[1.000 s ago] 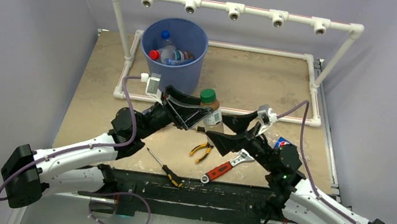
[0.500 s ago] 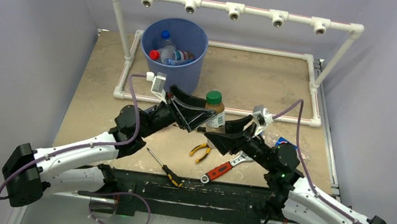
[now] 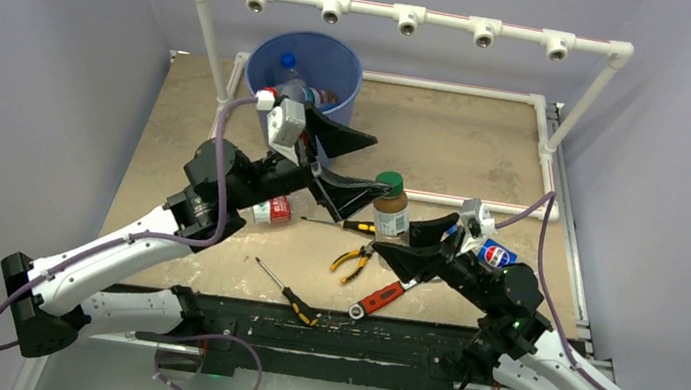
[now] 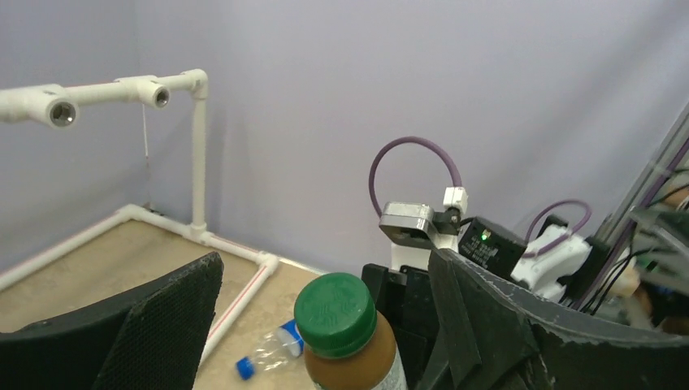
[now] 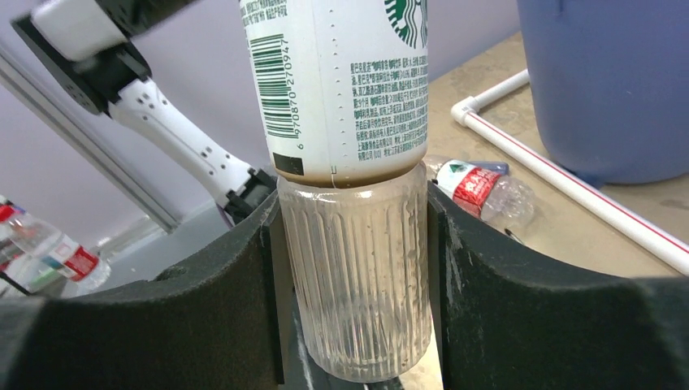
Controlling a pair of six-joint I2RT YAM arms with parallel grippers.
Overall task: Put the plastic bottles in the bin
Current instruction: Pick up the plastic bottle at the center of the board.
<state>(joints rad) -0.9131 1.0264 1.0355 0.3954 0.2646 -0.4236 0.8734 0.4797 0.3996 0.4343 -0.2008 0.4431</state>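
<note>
My right gripper needs to move the bottle's neck (image 3: pixel 391 203) between my left gripper's open fingers before they close, since the bottle's green cap (image 3: pixel 390 180) sits just beyond them.
A brown drink bottle (image 3: pixel 390 204) with a green cap and white label stands upright above the table. My right gripper (image 3: pixel 394 237) is shut on its clear ribbed base (image 5: pixel 353 276). My left gripper (image 3: pixel 377 166) is open just left of the cap; in the left wrist view the cap (image 4: pixel 335 303) sits between its fingers (image 4: pixel 171 321) without touching them. The blue bin (image 3: pixel 337 58) at the back left holds several bottles (image 3: pixel 288 62) and is partly hidden by the left arm. Loose bottles lie on the table: a red-labelled one (image 3: pixel 274 211) and a blue-labelled one (image 3: pixel 493 254).
The white pipe frame (image 3: pixel 406 13) surrounds the back of the table. Yellow pliers (image 3: pixel 350 259), a red-handled wrench (image 3: pixel 387 296) and two screwdrivers (image 3: pixel 287 290) (image 3: pixel 343 223) lie near the front. More bottles (image 5: pixel 49 252) show at the left of the right wrist view.
My left gripper opened, let go of the brown bottle and lifted back toward the bin. My right gripper closed on the bottle's base and carried it slightly right.
</note>
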